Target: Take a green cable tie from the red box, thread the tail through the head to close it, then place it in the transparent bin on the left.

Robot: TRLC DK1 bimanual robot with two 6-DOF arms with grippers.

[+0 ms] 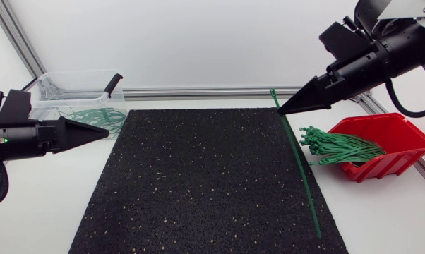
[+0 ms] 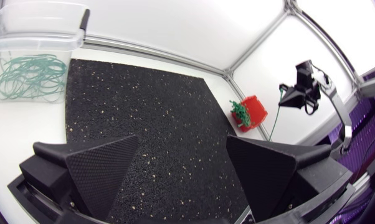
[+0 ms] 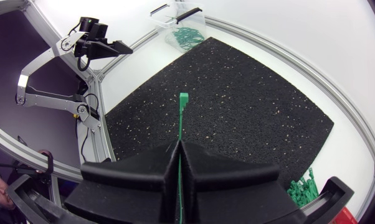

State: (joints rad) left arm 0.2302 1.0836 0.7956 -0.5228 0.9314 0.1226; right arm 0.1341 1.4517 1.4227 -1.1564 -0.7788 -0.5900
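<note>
The green cable tie (image 1: pixel 294 143) will bend into a round loop when I lift its tail, because the thin tail (image 1: pixel 310 202) hangs in a smooth line.
My right gripper (image 1: pixel 283 110) hangs above the black mat's far right edge, shut on a long green cable tie (image 1: pixel 301 169). The tie's head (image 1: pixel 274 92) pokes up past the fingertips, and its tail droops to the mat's near right part. In the right wrist view the tie (image 3: pixel 182 115) stands straight out from between the closed gripper (image 3: pixel 178 149). The red box (image 1: pixel 392 134) at the right holds a bundle of green ties (image 1: pixel 339 147). My left gripper (image 1: pixel 103 132) is open and empty, raised high above the table at the left; its fingers (image 2: pixel 106 168) stand wide apart.
The transparent bin (image 2: pixel 32 28) holds several looped green ties (image 2: pixel 28 78). A black speckled mat (image 1: pixel 205 183) covers the middle of the white table. Aluminium frame rails (image 1: pixel 198 92) run along the far edge and the corners.
</note>
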